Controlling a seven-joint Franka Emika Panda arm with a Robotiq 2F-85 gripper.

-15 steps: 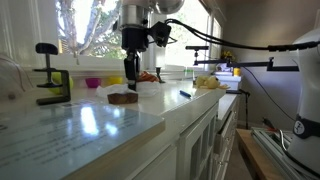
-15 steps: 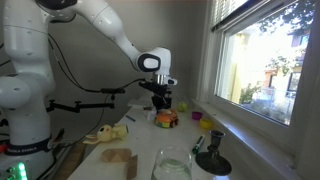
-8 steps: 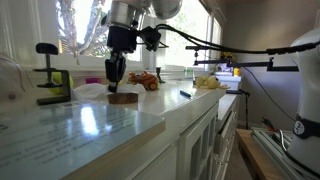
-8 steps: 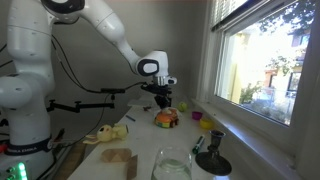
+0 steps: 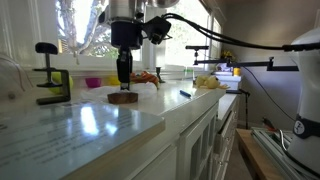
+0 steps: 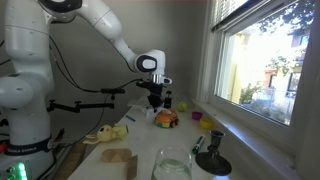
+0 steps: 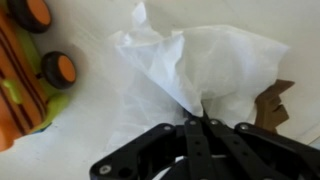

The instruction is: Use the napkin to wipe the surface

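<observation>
Next, I lift the napkin clear with my gripper and carry it past the toy car to open counter [image 6: 147, 138], because it lies over the brown piece [image 7: 271, 107] and close beside the car.
In the wrist view my gripper [image 7: 197, 122] is shut on a pinched fold of the white napkin [image 7: 210, 65], which spreads out over the white counter [image 7: 90, 130]. In both exterior views the gripper [image 5: 123, 76] [image 6: 153, 100] points straight down at the counter by the window. An orange toy car [image 7: 25, 70] lies just beside the napkin. A brown piece [image 7: 275, 105] sticks out from under the napkin's other edge. The napkin itself is plain to see in the exterior views.
A brown block [image 5: 123, 97] lies below the gripper, and the toy car [image 6: 165, 118] is beside it. A black clamp [image 5: 52, 85], a pink cup [image 5: 92, 82], a yellow cup [image 5: 208, 82] and a blue marker [image 5: 186, 93] are on the counter. A glass [image 6: 172, 165] stands near the front.
The gripper, still shut on the napkin, has moved a little way sideways over the counter.
</observation>
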